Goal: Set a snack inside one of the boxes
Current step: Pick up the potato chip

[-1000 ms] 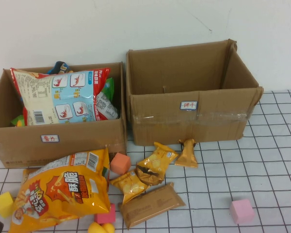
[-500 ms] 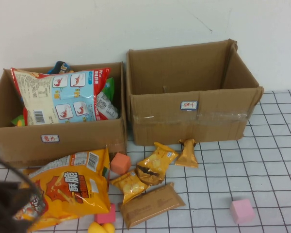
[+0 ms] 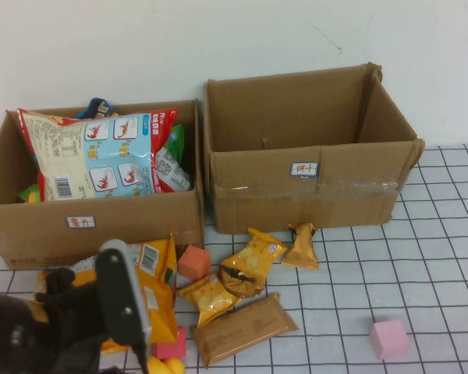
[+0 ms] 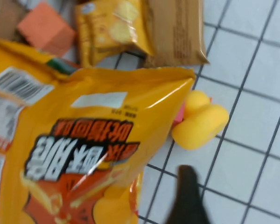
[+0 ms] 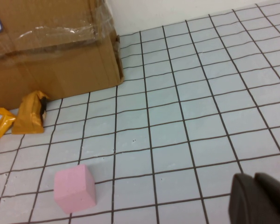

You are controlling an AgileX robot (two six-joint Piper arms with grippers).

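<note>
The orange chip bag lies uncovered under the robot's open left gripper, so the gripper should keep moving down toward the bag's white strip until its fingers can pinch it.
A big orange chip bag lies in front of the left box, which holds a blue, white and red snack bag. The right box is empty. My left gripper hangs over the orange bag and hides much of it. In the left wrist view the bag fills the left part of the picture and one dark finger shows apart beside it; the gripper is open and empty. My right gripper is shut and empty, low over the tiled table, out of the high view.
Small orange snack packs and a brown packet lie before the boxes. An orange cube, a pink cube, also in the right wrist view, and a yellow duck lie around.
My left arm has come in from the lower left and now covers the left part of the orange bag and the yellow cube. Nothing else has moved.
</note>
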